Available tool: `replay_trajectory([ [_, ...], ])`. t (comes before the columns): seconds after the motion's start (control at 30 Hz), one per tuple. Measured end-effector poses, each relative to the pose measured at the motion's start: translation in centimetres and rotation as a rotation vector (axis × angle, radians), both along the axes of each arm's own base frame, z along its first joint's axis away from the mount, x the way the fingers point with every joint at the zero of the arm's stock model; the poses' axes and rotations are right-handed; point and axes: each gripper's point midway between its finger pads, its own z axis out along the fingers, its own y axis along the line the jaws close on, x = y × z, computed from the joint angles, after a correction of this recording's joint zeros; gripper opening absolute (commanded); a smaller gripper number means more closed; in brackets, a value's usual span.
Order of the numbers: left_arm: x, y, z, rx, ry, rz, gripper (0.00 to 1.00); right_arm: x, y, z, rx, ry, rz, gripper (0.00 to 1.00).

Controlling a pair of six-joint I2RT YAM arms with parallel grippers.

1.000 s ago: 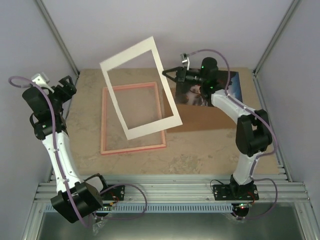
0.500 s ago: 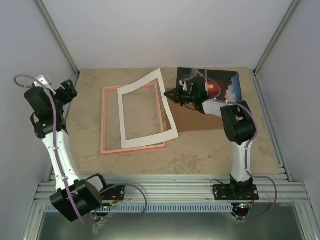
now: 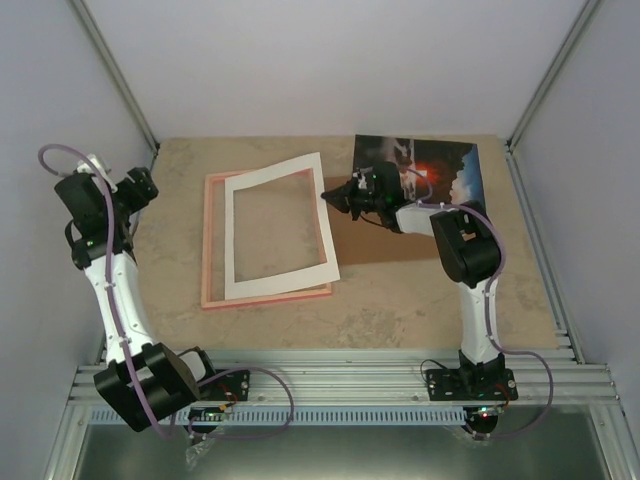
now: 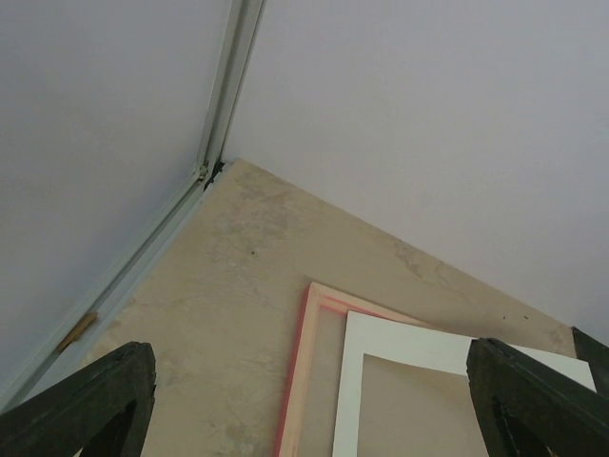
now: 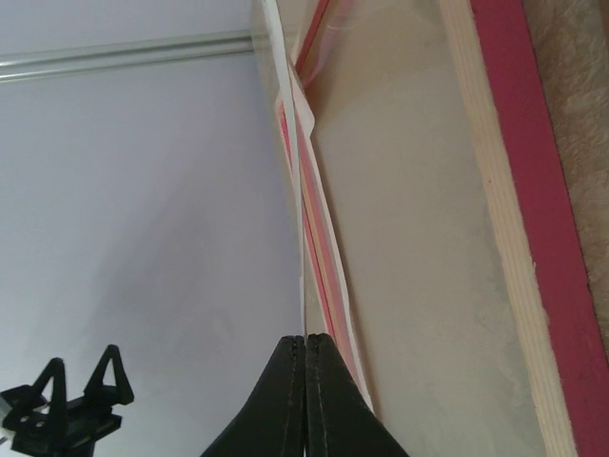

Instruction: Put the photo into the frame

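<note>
My right gripper should move the mat border back and lower it into the frame [image 3: 268,232], because the mat border is crooked, with its held edge [image 3: 331,247] past the pink frame's side.
The pink frame [image 3: 207,250] lies flat left of centre; it also shows in the left wrist view [image 4: 293,386] and the right wrist view [image 5: 519,181]. A white mat border [image 3: 275,286] rests over the frame, askew, its far right corner raised. My right gripper [image 3: 331,197] is shut on the mat's right edge, which shows as a thin white sheet [image 5: 303,238] between the closed fingertips [image 5: 305,345]. The photo [image 3: 450,172] lies face up at the back right, partly hidden by the right arm. My left gripper [image 3: 140,184] is open and empty, above the table's left side [image 4: 314,409].
A plain brown cardboard sheet [image 3: 390,248] lies under the photo's near edge, right of the frame. Grey walls enclose the table on three sides, with a metal post [image 4: 224,86] in the far left corner. The tan table [image 3: 400,300] extends in front of the frame.
My right gripper has come down and moved left, lowering the white mat from tilted in the air onto the pink frame. The left arm has barely moved.
</note>
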Motion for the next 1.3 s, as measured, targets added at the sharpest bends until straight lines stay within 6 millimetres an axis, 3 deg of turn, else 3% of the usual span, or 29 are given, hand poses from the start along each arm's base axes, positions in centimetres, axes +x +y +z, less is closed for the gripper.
replay_trajectory([
  [0.27, 0.6, 0.3, -1.6, -0.02, 0.043, -0.001, 0.91, -0.8, 1.3, -0.2, 0.055, 0.025, -0.034, 0.01],
  [0.53, 0.8, 0.4, -2.3, -0.026, 0.06, -0.003, 0.91, -2.2, 4.2, -2.4, 0.084, 0.049, -0.026, 0.01],
  [0.67, 0.9, 0.5, -2.8, -0.033, 0.075, -0.004, 0.91, -2.6, 4.8, -3.4, 0.071, 0.042, -0.018, 0.0],
  [0.8, 1.0, 0.5, -2.9, -0.033, 0.079, -0.005, 0.91, -2.1, 4.2, -3.5, 0.055, 0.003, -0.023, 0.0],
  [1.07, 1.0, 0.6, -3.0, -0.034, 0.081, -0.005, 0.9, -0.2, 1.1, -3.9, -0.017, -0.083, -0.05, 0.01],
  [1.3, 1.1, 0.6, -3.3, -0.037, 0.087, -0.005, 0.9, -0.5, 1.4, -4.1, -0.047, -0.109, -0.042, 0.01],
])
